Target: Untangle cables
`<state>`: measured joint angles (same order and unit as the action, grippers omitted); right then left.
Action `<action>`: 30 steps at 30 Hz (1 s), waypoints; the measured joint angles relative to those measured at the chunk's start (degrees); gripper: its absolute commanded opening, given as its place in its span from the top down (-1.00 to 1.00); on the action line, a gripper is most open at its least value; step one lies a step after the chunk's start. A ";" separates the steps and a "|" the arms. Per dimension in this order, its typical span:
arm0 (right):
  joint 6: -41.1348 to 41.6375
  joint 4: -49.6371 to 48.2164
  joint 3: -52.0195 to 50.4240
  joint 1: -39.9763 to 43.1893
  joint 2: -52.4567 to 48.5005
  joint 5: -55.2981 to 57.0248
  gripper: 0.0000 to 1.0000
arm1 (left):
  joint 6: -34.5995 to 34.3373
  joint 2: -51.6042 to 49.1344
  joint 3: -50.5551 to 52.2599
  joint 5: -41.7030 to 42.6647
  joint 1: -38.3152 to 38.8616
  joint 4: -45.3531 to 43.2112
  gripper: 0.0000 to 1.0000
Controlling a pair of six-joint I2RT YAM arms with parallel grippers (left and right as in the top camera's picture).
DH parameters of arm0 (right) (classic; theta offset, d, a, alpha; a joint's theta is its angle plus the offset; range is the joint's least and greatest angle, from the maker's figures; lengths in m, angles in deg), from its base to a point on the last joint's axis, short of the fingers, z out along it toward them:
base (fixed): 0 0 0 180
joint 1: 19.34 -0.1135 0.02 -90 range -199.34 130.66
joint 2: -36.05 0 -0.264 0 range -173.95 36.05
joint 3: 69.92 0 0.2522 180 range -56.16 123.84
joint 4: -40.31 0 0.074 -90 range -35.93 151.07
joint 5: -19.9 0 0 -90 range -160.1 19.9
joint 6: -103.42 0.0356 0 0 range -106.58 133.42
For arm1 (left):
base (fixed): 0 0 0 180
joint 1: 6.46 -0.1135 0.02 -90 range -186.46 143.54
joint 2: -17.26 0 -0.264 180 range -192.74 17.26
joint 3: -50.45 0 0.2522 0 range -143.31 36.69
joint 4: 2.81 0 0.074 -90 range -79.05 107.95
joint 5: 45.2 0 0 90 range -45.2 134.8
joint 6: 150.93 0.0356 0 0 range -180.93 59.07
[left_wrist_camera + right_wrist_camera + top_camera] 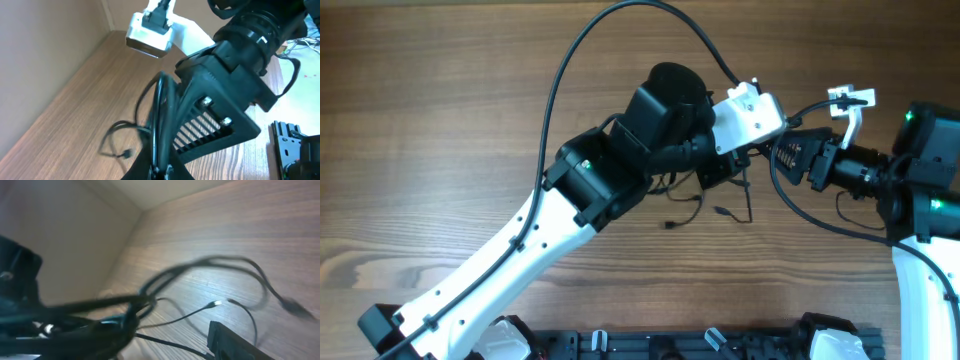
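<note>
My left gripper's looped cables (pixel 159 112) are crowded against my right gripper. My left gripper should move away first, so that my right gripper has room to pull a strand of cable.
The cables (pixel 705 208) are thin black wires with small plugs, hanging in loose strands from my left gripper above the wooden table. My left gripper (pixel 728 172) reaches in from the lower left. In the left wrist view its fingers (pixel 161 172) are shut on cable strands (pixel 160 115) that rise up from them. A loose strand with a plug (pixel 122 152) lies to the left. My right gripper (pixel 782 150) faces it from the right and is close. In the blurred right wrist view its fingers (pixel 165 340) are apart, with looping cables (pixel 200 265) and a bright plug (pixel 215 302) ahead.
A thick black robot cable (pixel 620 20) arcs over the left arm. The right arm's own cable (pixel 800 215) loops below its wrist. A black rail (pixel 670 345) runs along the table's front edge. Bare wood (pixel 430 120) lies to the left.
</note>
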<state>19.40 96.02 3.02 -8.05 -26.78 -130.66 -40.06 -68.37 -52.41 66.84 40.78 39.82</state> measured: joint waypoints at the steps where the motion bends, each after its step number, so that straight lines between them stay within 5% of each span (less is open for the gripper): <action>1: 0.15 0.81 0.00 0.00 0.11 1.25 -0.38 | 0.07 -0.09 0.00 0.17 0.00 -0.28 0.92; 12: 0.42 6.60 0.00 0.00 0.28 17.57 -0.40 | -0.17 2.89 0.00 0.44 0.02 -3.21 0.92; 23: 1.95 7.34 0.00 -0.02 0.28 22.23 -0.49 | -11.10 6.43 0.00 -32.70 0.04 0.00 0.92; 30: 5.60 9.27 0.00 -0.07 0.26 29.62 -0.61 | -18.69 11.93 0.00 -40.19 -2.73 0.04 0.92</action>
<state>24.99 105.29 3.02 -8.12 -26.51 -101.04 -58.75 -56.43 -52.41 26.65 38.05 39.86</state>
